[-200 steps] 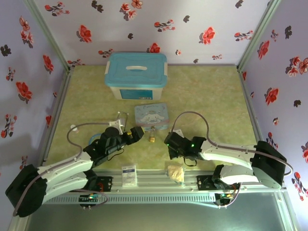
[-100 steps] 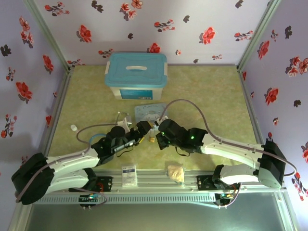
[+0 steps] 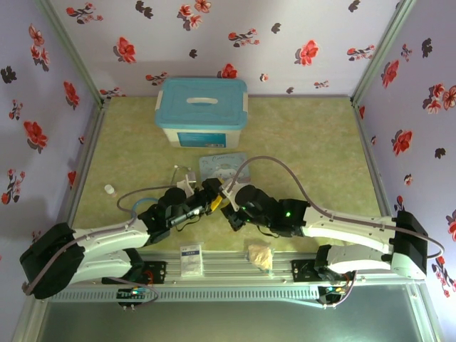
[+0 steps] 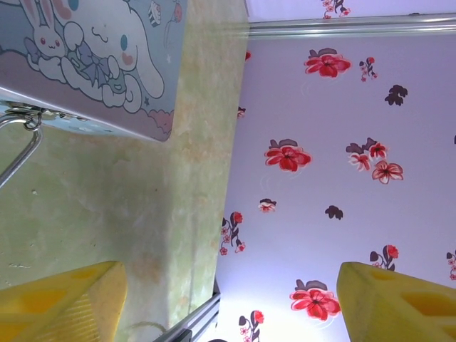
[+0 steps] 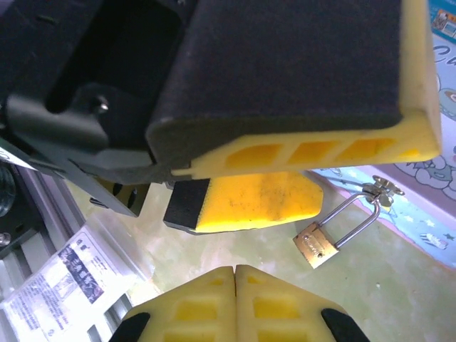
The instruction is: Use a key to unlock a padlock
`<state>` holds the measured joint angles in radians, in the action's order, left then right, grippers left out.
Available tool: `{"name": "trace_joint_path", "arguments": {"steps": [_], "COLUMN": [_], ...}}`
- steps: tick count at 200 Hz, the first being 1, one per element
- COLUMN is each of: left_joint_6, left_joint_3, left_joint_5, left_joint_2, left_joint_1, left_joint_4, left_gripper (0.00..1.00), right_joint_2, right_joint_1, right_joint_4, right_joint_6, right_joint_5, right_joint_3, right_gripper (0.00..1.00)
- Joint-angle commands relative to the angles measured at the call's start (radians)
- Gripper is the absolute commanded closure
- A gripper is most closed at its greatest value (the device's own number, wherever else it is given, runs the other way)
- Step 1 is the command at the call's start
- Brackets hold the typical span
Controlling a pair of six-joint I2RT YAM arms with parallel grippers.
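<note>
The key is hidden in my right gripper's shut tips (image 5: 236, 275), so next I hand it to my left gripper (image 5: 262, 203) and then take it back with its blade pointing out.
The small brass padlock (image 5: 315, 246) hangs with its thin shackle (image 5: 354, 214) hooked through the latch of the cartoon tin (image 5: 434, 206). My right gripper (image 5: 235, 271) is shut just below and left of the padlock, apart from it, with nothing showing between its pads. The left gripper (image 4: 228, 306) is open wide, its yellow fingers (image 5: 256, 203) spread above the padlock's left side. From above, both grippers (image 3: 214, 201) (image 3: 229, 208) meet in front of the tin (image 3: 222, 164) and cover the padlock. The key is hidden.
A blue-lidded white box (image 3: 201, 110) stands behind the tin. A stethoscope (image 3: 182, 174) lies left of the tin. A white card (image 3: 190, 258) and a beige wad (image 3: 259, 255) sit at the near edge by the rail. A small white bit (image 3: 108, 189) lies far left.
Both arms have closed in on the spot in front of the tin. The right gripper swung left and forward; the left gripper reached further right. The padlock is now covered from above.
</note>
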<state>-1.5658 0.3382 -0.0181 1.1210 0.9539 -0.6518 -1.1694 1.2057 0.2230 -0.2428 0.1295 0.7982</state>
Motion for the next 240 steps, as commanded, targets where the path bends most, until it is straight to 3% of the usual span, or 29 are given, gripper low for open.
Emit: {"name": "trace_joint_path", "arguments": {"steps": [1, 18, 38, 53, 74, 100, 149, 184, 201, 240], "left_joint_6": [-0.017, -0.046, -0.097, -0.128, -0.165, -0.262, -0.368, -0.386, -0.375, -0.362], "left_joint_3": [-0.022, -0.082, -0.172, -0.179, -0.178, -0.193, -0.138, -0.134, -0.152, -0.166], "left_joint_5": [0.012, 0.037, 0.116, 0.119, 0.128, 0.172, 0.179, 0.210, 0.243, 0.247], "left_joint_2": [0.008, 0.001, -0.006, -0.006, 0.020, 0.089, 0.264, 0.282, 0.259, 0.264], "left_joint_1": [0.008, 0.007, 0.006, 0.004, 0.019, 0.022, 0.042, 0.057, 0.057, 0.057], "left_joint_4": [-0.042, -0.070, -0.215, -0.231, -0.317, -0.494, -0.649, -0.653, -0.650, -0.647], "left_gripper": [0.23, 0.22, 0.22, 0.09, 0.00, 0.00, 0.00, 0.00, 0.05, 0.30], "right_joint_2": [0.017, 0.018, -0.003, -0.017, -0.026, -0.059, -0.136, -0.143, -0.130, -0.082], "right_joint_1": [0.009, 0.008, -0.013, -0.049, -0.054, -0.051, -0.008, 0.006, 0.009, 0.009], "right_joint_4": [-0.037, -0.037, -0.023, -0.051, -0.185, -0.303, -0.490, -0.512, -0.512, -0.529], "right_joint_6": [0.063, 0.058, -0.025, -0.106, -0.159, -0.189, -0.204, -0.221, -0.229, -0.243], "right_joint_5": [0.054, 0.092, 0.198, 0.181, 0.154, 0.139, 0.113, 0.104, 0.112, 0.130], "right_joint_3": [-0.017, -0.020, -0.022, -0.031, -0.063, -0.072, -0.087, -0.122, -0.150, -0.207], "right_gripper": [1.00, 1.00, 1.00, 1.00, 1.00, 1.00, 1.00, 1.00, 1.00, 1.00]}}
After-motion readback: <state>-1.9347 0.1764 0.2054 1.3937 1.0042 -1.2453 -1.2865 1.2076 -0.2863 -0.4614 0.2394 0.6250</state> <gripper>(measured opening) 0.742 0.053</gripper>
